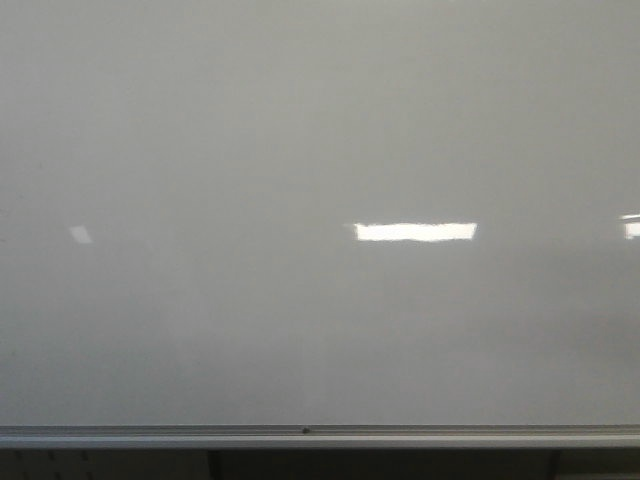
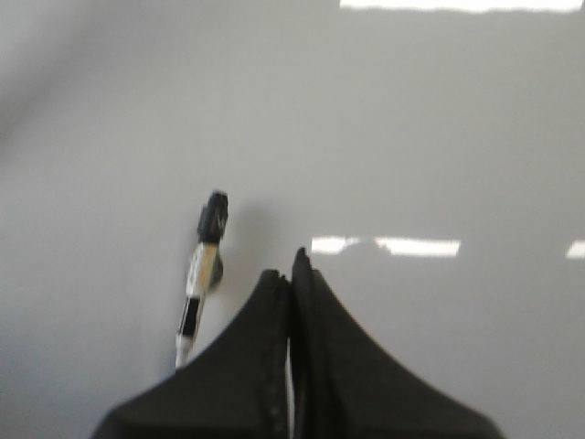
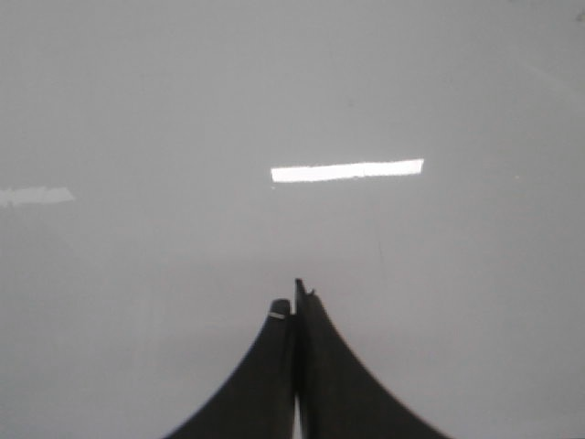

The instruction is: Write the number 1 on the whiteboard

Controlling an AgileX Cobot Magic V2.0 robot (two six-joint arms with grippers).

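Observation:
The marker stands beside my left gripper's closed fingers, so next I open them and bring them around the marker's lower body before I write number 1.
The whiteboard is glossy pale grey and fills the front view above its silver bottom rail. No black stroke of the number 1 shows in any view. Neither gripper shows in the front view. In the left wrist view my left gripper is shut, its jaws pressed together, facing the whiteboard. A black-and-white marker with a dark tip is stuck to the whiteboard left of the gripper, not between the jaws. In the right wrist view my right gripper is shut and empty before the whiteboard.
Bright white rectangular light reflections lie on the board in the front view, the left wrist view and the right wrist view. A dark strip runs below the rail.

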